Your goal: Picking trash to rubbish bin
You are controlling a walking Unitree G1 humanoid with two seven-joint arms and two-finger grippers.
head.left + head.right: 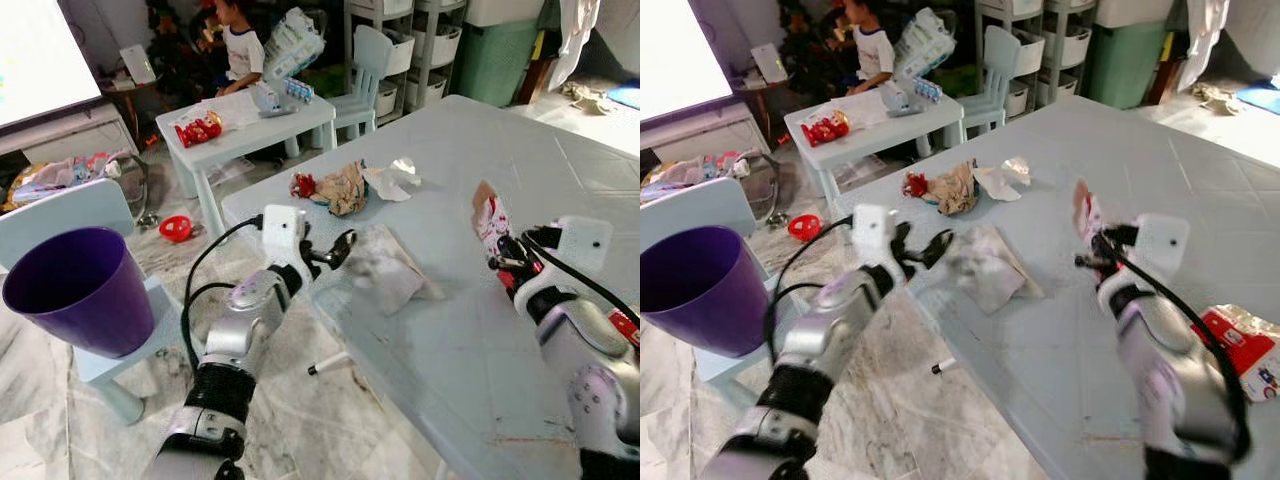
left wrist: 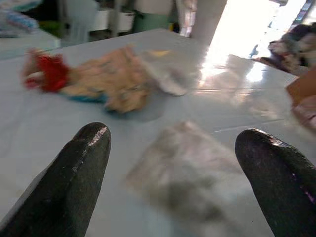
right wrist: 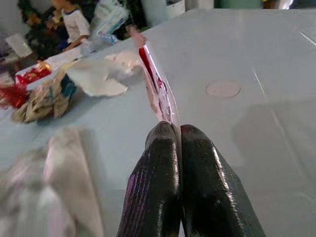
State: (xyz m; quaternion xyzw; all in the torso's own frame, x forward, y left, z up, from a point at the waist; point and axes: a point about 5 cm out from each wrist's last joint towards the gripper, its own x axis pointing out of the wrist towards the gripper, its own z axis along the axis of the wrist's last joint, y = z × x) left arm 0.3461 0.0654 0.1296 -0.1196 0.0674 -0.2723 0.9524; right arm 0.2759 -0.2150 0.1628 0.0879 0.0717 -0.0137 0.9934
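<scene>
My left gripper is about to lift the grey-white wipe (image 1: 384, 268), which lies low with thin, loose edges (image 1: 424, 288), so the wipe will hang from it as a floppy sheet.
A purple bin (image 1: 75, 290) stands on a small pale chair at the left. On the light blue table (image 1: 470, 340) lie a crumpled grey-white wipe (image 1: 390, 265), a brown paper wad with a red bit (image 1: 340, 187) and a white tissue (image 1: 392, 180). My left gripper (image 1: 335, 250) is open at the table's left edge, its fingers (image 2: 74, 173) either side of the grey-white wipe (image 2: 192, 177) just ahead. My right gripper (image 1: 505, 262) is shut on a red-and-white wrapper (image 3: 155, 84), held upright above the table.
A red-and-white packet (image 1: 1240, 345) lies on the table at the right. A small white table (image 1: 245, 125) with clutter stands behind, with a person (image 1: 238, 45) beside it. A red object (image 1: 175, 228) is on the floor. A green tub (image 1: 495, 55) and shelves line the back.
</scene>
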